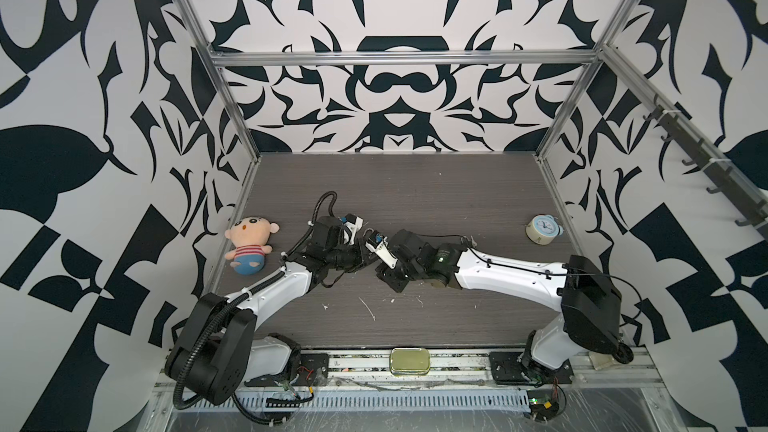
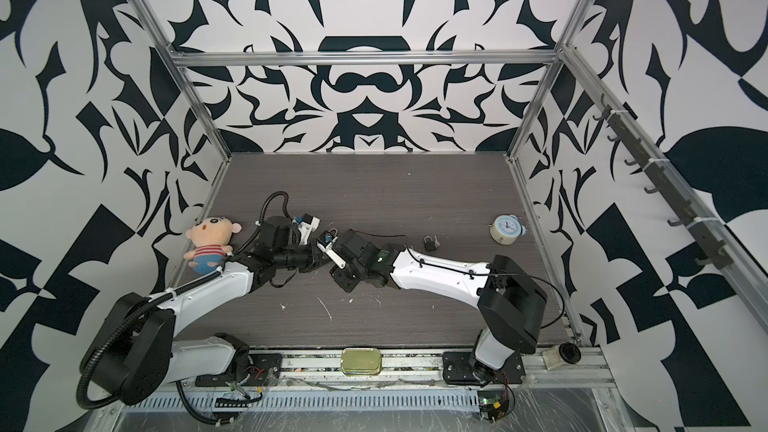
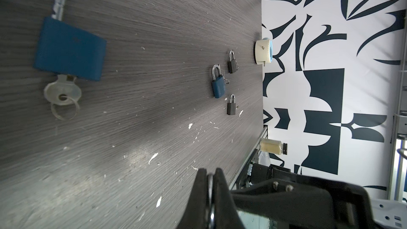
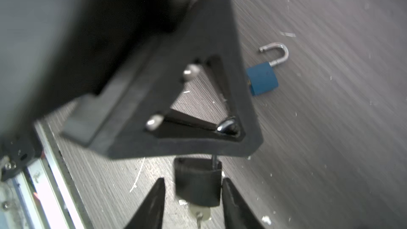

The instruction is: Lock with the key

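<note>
I should first take the body (image 4: 198,182) of the black padlock with my right gripper, because my left gripper holds the padlock by its shackle (image 4: 215,161) and needs to be freed to turn the shackle.
A black padlock (image 4: 198,183) hangs above the table with a pale-headed key (image 4: 200,213) in its underside. Only one leg of its shackle (image 4: 226,126) shows entering the body. My left gripper (image 3: 209,170) is shut on that shackle, a thin strip of shiny metal between its pads. My right gripper (image 4: 193,180) is open, one finger on each side of the black body, with a gap on one side. A blue padlock (image 3: 68,49) lies on the table with its shackle swung open and a key (image 3: 62,91) in it. It shows in both top views (image 1: 376,238) (image 2: 331,236), just behind the two wrists.
Three more small padlocks lie toward the right: blue (image 3: 218,84), black (image 3: 231,62) and black (image 3: 231,105). A clock (image 1: 540,229) stands at the right edge, a plush doll (image 1: 249,245) at the left, a tin (image 1: 409,361) and a small bottle (image 2: 559,357) on the front rail.
</note>
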